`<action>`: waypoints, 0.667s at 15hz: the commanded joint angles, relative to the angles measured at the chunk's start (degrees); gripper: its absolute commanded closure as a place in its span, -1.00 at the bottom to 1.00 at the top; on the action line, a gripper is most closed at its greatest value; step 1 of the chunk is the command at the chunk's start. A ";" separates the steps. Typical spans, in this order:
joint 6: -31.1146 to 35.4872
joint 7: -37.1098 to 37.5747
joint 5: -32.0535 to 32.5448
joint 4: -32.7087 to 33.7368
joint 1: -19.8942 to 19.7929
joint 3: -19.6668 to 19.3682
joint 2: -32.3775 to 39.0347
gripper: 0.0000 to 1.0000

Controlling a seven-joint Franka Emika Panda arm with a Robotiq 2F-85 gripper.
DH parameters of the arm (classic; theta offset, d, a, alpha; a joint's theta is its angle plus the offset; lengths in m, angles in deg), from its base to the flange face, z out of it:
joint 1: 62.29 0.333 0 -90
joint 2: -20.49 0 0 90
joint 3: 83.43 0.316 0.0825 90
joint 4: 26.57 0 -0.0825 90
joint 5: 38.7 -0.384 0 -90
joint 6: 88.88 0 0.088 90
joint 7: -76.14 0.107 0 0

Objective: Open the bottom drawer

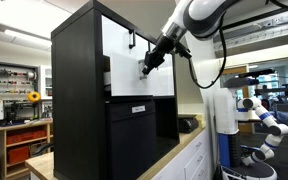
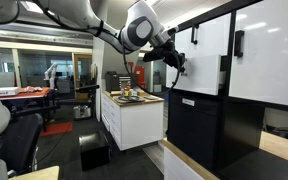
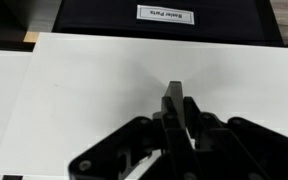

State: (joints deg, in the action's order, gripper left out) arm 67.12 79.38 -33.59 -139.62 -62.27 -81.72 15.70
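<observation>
The grey handle [image 3: 174, 94] is between my gripper's closed fingers, so my gripper should keep pulling the drawer's white front [image 2: 201, 76] straight out and let go once the bottom drawer is well open.
The bottom drawer [image 3: 84, 90] is a wide white front that fills the wrist view, with a short grey vertical bar handle [image 3: 174, 90] at its middle. My gripper [image 3: 175, 108] has its black fingers closed on either side of this handle. In both exterior views the gripper [image 1: 148, 67] [image 2: 176, 65] holds the grey handle on the white front [image 1: 129, 82] [image 2: 206, 70] of the tall black cabinet [image 1: 76, 95]. I cannot tell whether the drawer stands out from the cabinet.
A black panel with a small white label [image 3: 166, 14] [image 1: 139, 108] borders the drawer. A white front with a black handle [image 1: 131, 40] sits above. A white counter [image 2: 134, 115] with small items stands behind the arm, and a worktop edge [image 1: 189, 145] runs beside the cabinet.
</observation>
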 commanded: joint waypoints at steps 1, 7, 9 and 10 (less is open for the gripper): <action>1.28 2.36 1.42 -10.30 -1.21 -0.75 -6.51 0.90; -0.72 2.96 1.75 -17.25 -2.33 -0.11 -13.40 0.90; -1.32 3.27 1.82 -19.28 -2.79 0.12 -15.48 0.90; -1.37 3.40 1.78 -20.27 -3.00 0.23 -16.42 0.90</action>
State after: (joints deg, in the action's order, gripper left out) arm 68.11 80.87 -33.51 -152.88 -62.48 -81.44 3.41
